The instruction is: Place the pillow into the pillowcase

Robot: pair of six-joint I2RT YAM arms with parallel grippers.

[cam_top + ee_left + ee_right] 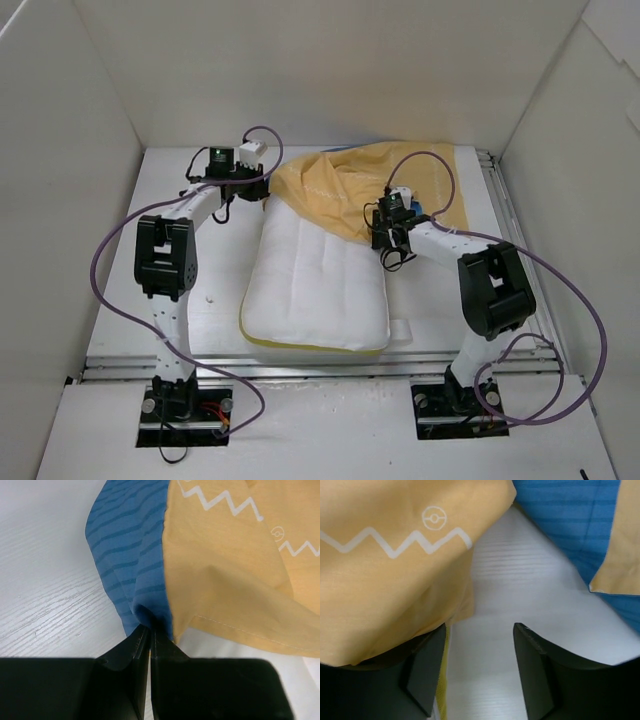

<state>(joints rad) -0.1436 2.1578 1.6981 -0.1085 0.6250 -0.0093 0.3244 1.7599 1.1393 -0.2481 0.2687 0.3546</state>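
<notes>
The pillowcase's yellow edge is hanging outside the open fingers of the robot's right gripper, so the robot should back away and pinch the pillowcase by its hanging corner before pulling it over the pillow.
The white quilted pillow with yellow piping lies in the middle of the table, its far end under the mouth of the pillowcase. The pillowcase lies yellow-orange side up at the back, bunched. My left gripper is shut on the pillowcase's blue edge at the pillow's far left corner; its tip in the left wrist view pinches the fabric. My right gripper is open at the pillow's far right corner. In the right wrist view its jaws stand apart over bare table, the yellow fabric draped on the left finger.
White walls enclose the table on three sides. A metal rail runs along the near edge. Purple cables loop from both arms. Blue pillowcase fabric lies ahead of the right gripper.
</notes>
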